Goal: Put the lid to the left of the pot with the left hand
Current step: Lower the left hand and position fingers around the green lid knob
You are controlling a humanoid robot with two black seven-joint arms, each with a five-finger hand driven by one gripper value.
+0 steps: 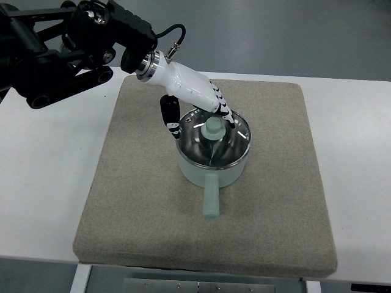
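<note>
I should bring my left gripper's thumb in against the knob's side (203,130) before I lift, because it hangs by the pot's rim (178,145), wide of the lid's knob.
A mint-green pot (211,171) stands in the middle of the grey mat (134,201), its handle (211,198) pointing toward the near edge. The glass lid (235,146) with a green knob (214,127) sits on the pot. My left arm comes in from the upper left. Its white left hand (200,122) hangs over the lid's far side. The fingertips (226,114) reach the knob's far right side, while the thumb (171,124) hangs apart at the pot's left rim. The hand holds nothing.
The mat lies on a white table (43,183). Bare mat stretches left of the pot and on its right. The black left arm links (67,55) hang over the table's far left corner.
</note>
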